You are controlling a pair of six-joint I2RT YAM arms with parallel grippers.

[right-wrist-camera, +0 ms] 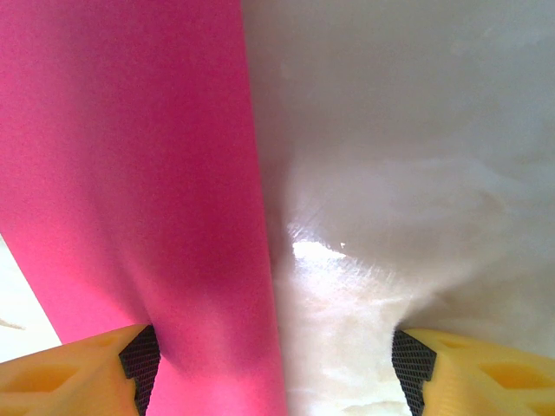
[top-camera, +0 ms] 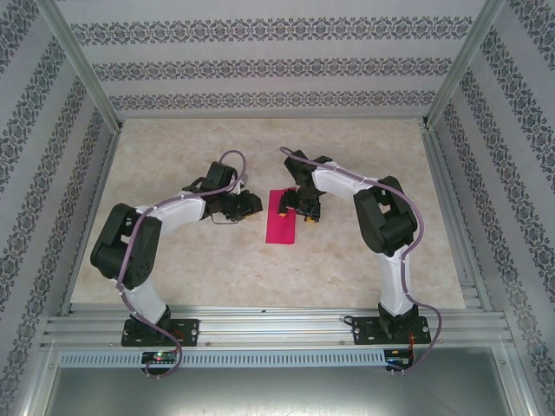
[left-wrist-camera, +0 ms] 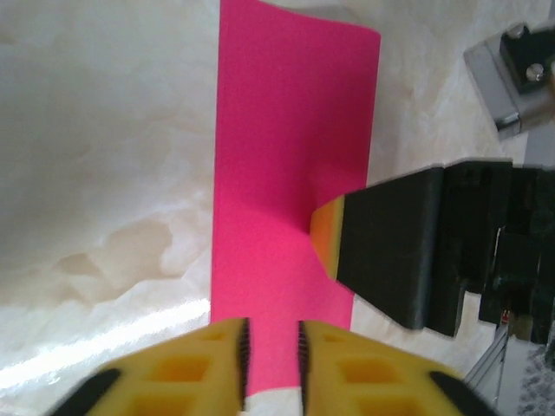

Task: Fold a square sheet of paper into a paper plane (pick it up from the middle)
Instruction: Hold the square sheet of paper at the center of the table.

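The sheet's shaded long edge (right-wrist-camera: 234,208) bends over softly, so its folded layers will still gape open at the sheet's end when the robot presses along it.
The magenta-pink sheet of paper (top-camera: 282,218) lies on the table as a narrow upright rectangle between the two arms. No dart shape shows. My right gripper (top-camera: 299,208) stands open over its upper right part. In the right wrist view, the right gripper (right-wrist-camera: 273,373) has one finger pad (right-wrist-camera: 139,357) on the sheet (right-wrist-camera: 130,173) and the other over bare table. My left gripper (top-camera: 250,205) is just left of the sheet. In the left wrist view, the left gripper (left-wrist-camera: 273,355) has its jaws a narrow gap apart with nothing between them, over the near edge of the sheet (left-wrist-camera: 277,156).
The marble-patterned table (top-camera: 173,260) stretches around the sheet. Patterned walls and metal frame rails (top-camera: 95,173) close in the left, right and back. In the left wrist view, the right arm's black finger with its orange tip (left-wrist-camera: 325,234) presses onto the sheet from the right.
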